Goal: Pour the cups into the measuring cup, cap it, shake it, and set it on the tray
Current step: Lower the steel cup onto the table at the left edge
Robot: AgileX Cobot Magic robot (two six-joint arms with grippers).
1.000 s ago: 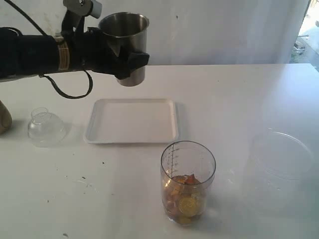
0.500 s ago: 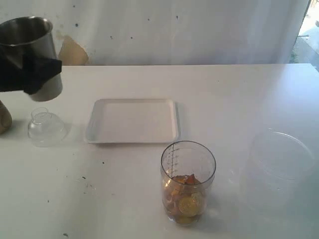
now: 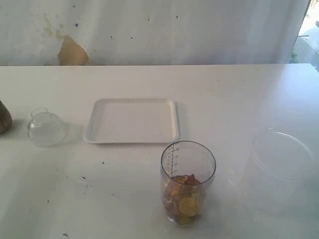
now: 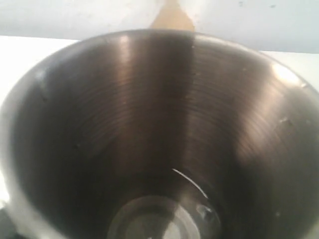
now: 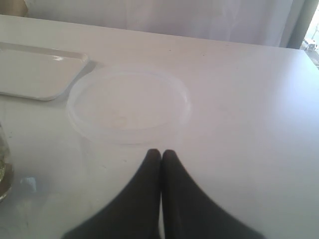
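Note:
The steel tumbler [image 4: 155, 214] is empty and the spot before the brown wooden cup [image 3: 10, 158] is free. My left gripper should keep lowering the tumbler and let go of it there.
The steel tumbler [image 4: 159, 139] fills the left wrist view; I look into its empty inside. It stays close to that camera as it does when held, though the left gripper's fingers are hidden behind it and neither shows in the exterior view. The measuring cup [image 3: 188, 181] stands at the table's front, uncapped, holding orange and yellow pieces. The brown wooden cup [image 3: 3, 117] peeks in at the left edge, with the clear cap [image 3: 46, 128] beside it. The white tray [image 3: 132, 121] lies empty. My right gripper [image 5: 161, 152] is shut on nothing, near the wide container.
A wide unmarked clear container [image 3: 283, 159] stands at the right; in the right wrist view this container [image 5: 129, 104] sits just beyond the fingertips, with the tray's corner [image 5: 45, 74] and the measuring cup's edge [image 5: 3, 169] to one side.
The left arm carried the steel tumbler leftward from above the tray and out of the exterior view. Nothing on the table moved.

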